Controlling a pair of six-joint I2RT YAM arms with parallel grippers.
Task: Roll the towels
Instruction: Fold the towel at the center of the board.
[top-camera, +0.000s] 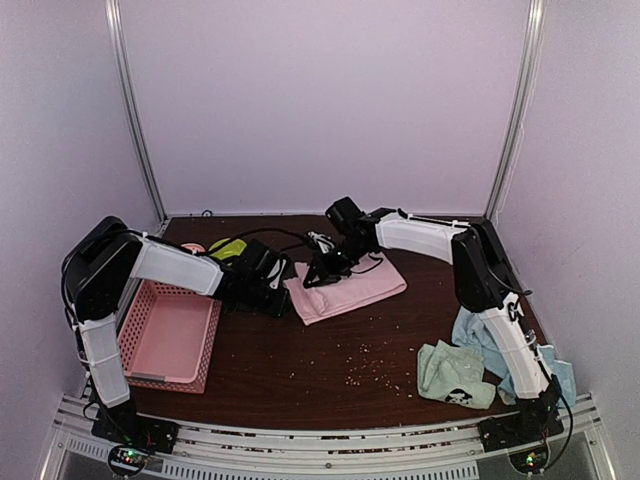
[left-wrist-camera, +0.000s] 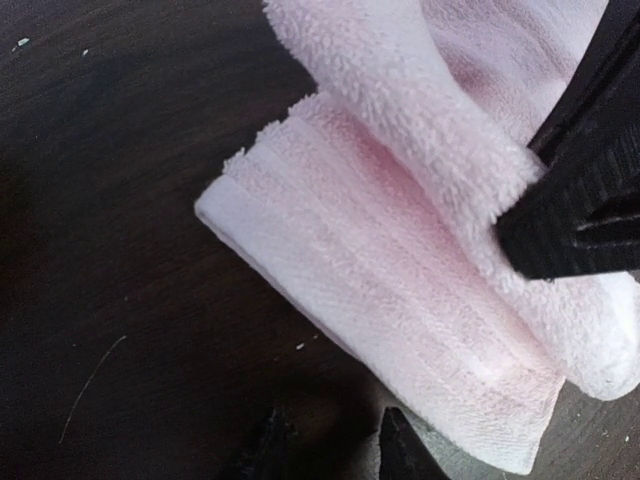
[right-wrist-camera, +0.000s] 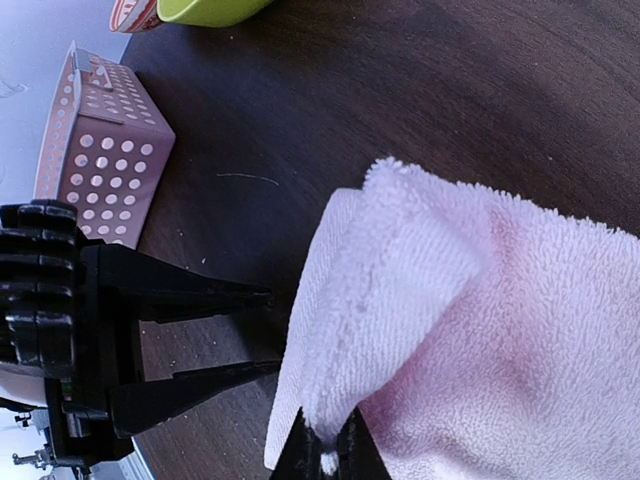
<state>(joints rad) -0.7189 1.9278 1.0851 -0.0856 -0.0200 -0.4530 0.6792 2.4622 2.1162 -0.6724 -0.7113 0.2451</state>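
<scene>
My right gripper keeps pulling the pink towel's held fold over the towel's banded end and lets go there, because the fold still lies short of that end.
A pink towel lies on the dark table at the middle back, and its left end is lifted and folded over. My right gripper is shut on that lifted edge of the pink towel. My left gripper is open, low over the table just left of the pink towel, with nothing between its fingers. From above, the left gripper and right gripper sit close together at the towel's left end. A mint green towel and a light blue towel lie crumpled at the right front.
A pink latticed basket stands at the left beside the left arm, and the basket also shows in the right wrist view. A green bowl sits behind the left forearm. Crumbs dot the table's front middle.
</scene>
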